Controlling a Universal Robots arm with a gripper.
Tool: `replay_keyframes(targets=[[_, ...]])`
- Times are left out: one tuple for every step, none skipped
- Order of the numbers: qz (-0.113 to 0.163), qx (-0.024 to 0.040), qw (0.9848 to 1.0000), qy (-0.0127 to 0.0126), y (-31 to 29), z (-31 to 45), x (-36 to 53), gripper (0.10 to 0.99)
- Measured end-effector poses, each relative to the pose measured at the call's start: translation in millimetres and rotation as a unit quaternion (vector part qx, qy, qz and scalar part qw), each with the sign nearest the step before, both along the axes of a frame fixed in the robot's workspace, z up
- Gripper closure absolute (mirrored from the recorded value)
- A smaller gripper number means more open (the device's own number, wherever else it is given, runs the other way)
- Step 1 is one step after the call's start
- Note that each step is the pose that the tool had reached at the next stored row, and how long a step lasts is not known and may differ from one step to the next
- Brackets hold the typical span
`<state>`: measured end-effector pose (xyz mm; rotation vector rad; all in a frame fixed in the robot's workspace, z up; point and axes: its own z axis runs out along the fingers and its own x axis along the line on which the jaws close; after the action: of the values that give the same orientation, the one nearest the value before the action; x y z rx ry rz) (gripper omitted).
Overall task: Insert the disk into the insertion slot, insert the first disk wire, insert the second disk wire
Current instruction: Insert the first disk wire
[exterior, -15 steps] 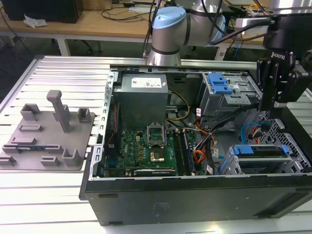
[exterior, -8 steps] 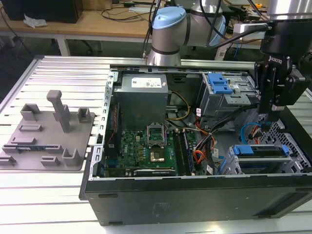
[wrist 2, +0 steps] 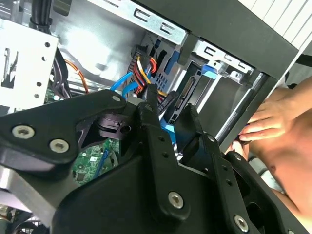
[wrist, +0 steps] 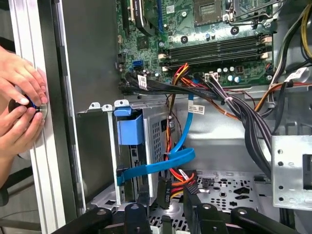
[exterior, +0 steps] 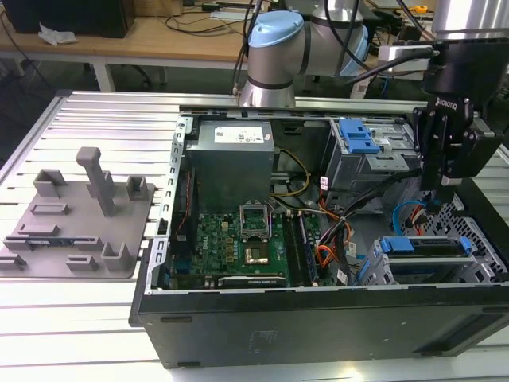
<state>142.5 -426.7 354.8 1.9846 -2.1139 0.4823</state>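
Note:
The red and yellow wires (wrist: 183, 181) are in slack loops, so they will bend and follow along behind the black connector (wrist: 164, 192) when the robot's gripper carries it to the disk.
The disk (exterior: 425, 253), in its blue frame (wrist: 129, 129), sits inside the insertion slot (wrist: 157, 131), a small perforated grey cage at the exterior view's lower right of the open computer case. A blue flat wire (wrist: 170, 160) runs from the board to the disk's rear edge. A black connector (wrist: 164, 192) on red, yellow and black wires hangs just behind the disk. My gripper (wrist: 165, 214) hovers over the cage (exterior: 380, 274), fingers apart either side of that connector with gaps showing. In the exterior view the gripper (exterior: 433, 191) is above the cage.
A person's hands (wrist: 22, 100) rest on the table rail beside the case wall. In the case are a grey power supply (exterior: 231, 159), the motherboard (exterior: 246, 239), a bundle of cables (wrist: 243, 117) and a larger bay with a blue latch (exterior: 358, 137). A grey fixture plate (exterior: 75, 219) lies at the exterior view's left.

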Motion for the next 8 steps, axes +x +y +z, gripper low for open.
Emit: replay_keyframes(targets=[[0.000,-0.0011,1.0000,0.0000,0.0,-0.3,-0.6,0.675],[0.000,-0.0021,1.0000,0.0000,0.0,-0.5,-0.8,0.675],[0.000,-0.0032,1.0000,0.0000,0.0,-0.8,-0.9,0.675],[0.000,-0.0047,1.0000,-0.0001,0.2,-1.7,-0.9,0.675],[0.000,-0.0063,1.0000,-0.0002,0.2,-2.5,-0.9,0.675],[0.000,-0.0097,1.0000,-0.0006,0.4,-3.4,-1.0,0.675],[0.000,-0.0142,0.9999,-0.0025,1.0,-4.4,-1.2,0.675],[0.000,-0.0173,0.9998,-0.0035,1.8,-5.1,-1.6,0.675]])
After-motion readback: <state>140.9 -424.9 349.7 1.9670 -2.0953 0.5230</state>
